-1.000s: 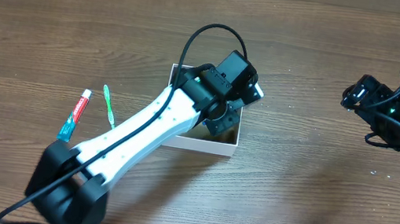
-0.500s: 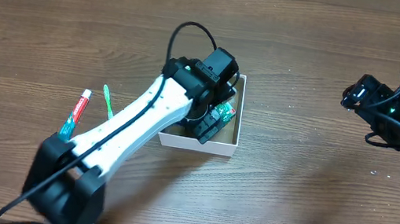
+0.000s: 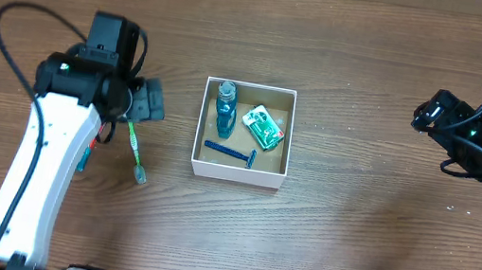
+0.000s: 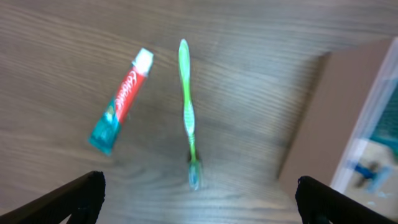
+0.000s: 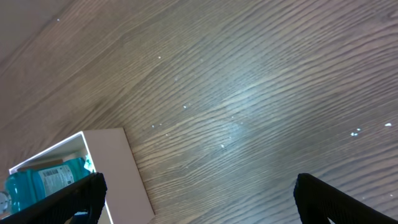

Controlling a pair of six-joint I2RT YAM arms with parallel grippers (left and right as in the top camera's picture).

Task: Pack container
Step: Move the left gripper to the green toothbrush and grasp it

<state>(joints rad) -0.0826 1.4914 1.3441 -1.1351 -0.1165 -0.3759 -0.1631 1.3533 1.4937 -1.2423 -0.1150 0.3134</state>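
The green toothbrush [image 4: 188, 112] is clear of the toothpaste tube, in line with the open fingers' gap, so my left gripper should keep lowering and close on the neck [image 4: 192, 147].
The container [image 3: 236, 178], a white-walled box with a brown floor, sits mid-table and holds a blue bottle [image 3: 225, 106], a green packet [image 3: 262, 126] and a blue razor [image 3: 228, 154]. My left gripper [image 3: 150, 102] is to its left, open and empty, above the wood. Below it lie a green toothbrush [image 4: 188, 112] and a red-and-teal toothpaste tube [image 4: 121, 101]. The toothbrush head is just ahead of the left gripper [image 4: 199, 199]. In the overhead view the left arm partly covers the toothpaste tube [image 3: 85, 155]. My right gripper [image 3: 431, 115] hangs open and empty at the right, away from the box.
In the right wrist view the container's wall [image 5: 109, 168] and the blue bottle [image 5: 43, 180] show at the lower left, with bare wood under the right gripper [image 5: 199, 193]. The left wrist view has the container's side [image 4: 323, 118] at its right edge.
My left arm has pulled out of the container and swung left over the toothbrush, its jaws opening. The green packet now lies in the container. The right arm is unmoved.
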